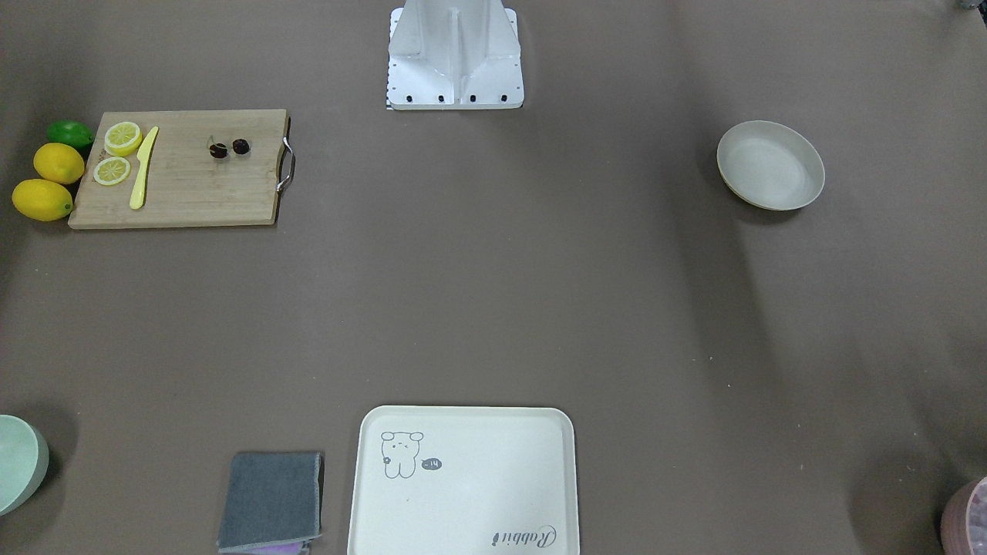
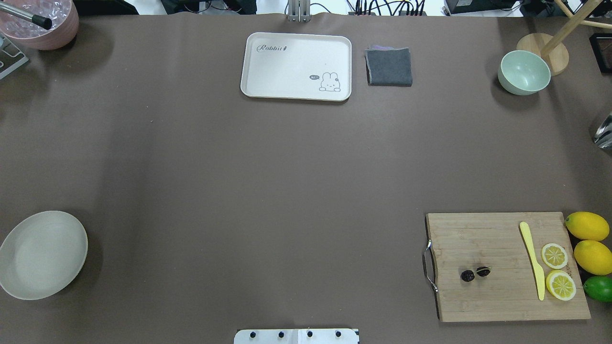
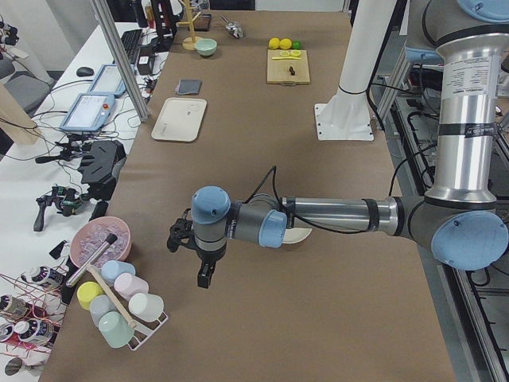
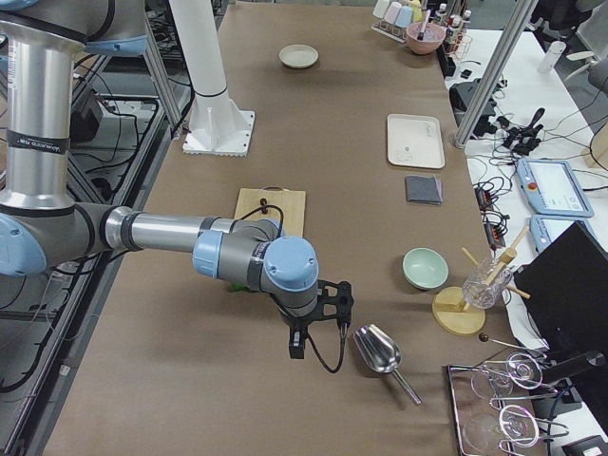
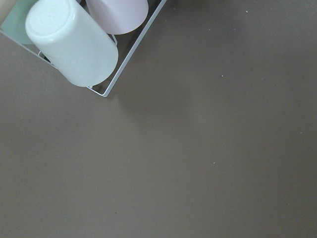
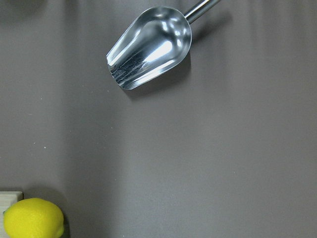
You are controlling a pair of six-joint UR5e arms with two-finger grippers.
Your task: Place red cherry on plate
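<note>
The robot's left gripper should first take the plate's rim point(image 1: 820, 182) and bring the plate closer, because the plate is far from the red cherry on the cutting board point(image 1: 230, 149).
The red cherry point(image 1: 230, 148), two tiny dark glossy fruits on one stem, lies on the wooden cutting board point(image 1: 193, 193); the overhead view shows the cherry point(image 2: 475, 274) near the board's handle end. The plate point(image 2: 43, 255), round and cream-white, sits bare at the opposite end of the table, far from the board. In the exterior left view the left gripper point(image 3: 203, 277) hangs beyond the plate near a cup rack. In the exterior right view the right gripper point(image 4: 296, 348) hangs beside a metal scoop, past the board. I cannot tell whether either gripper is open or shut. Neither wrist view shows fingers.
On the board lie a yellow knife point(image 1: 143, 167) and two lemon slices point(image 1: 117, 154); two lemons point(image 1: 50, 181) and a lime point(image 1: 69, 133) sit beside it. A cream tray point(image 2: 296, 66), grey cloth point(image 2: 389, 67) and mint bowl point(image 2: 524, 72) line the far edge. Scoop point(image 6: 151, 47) and cup rack point(image 5: 74, 42) flank the ends.
</note>
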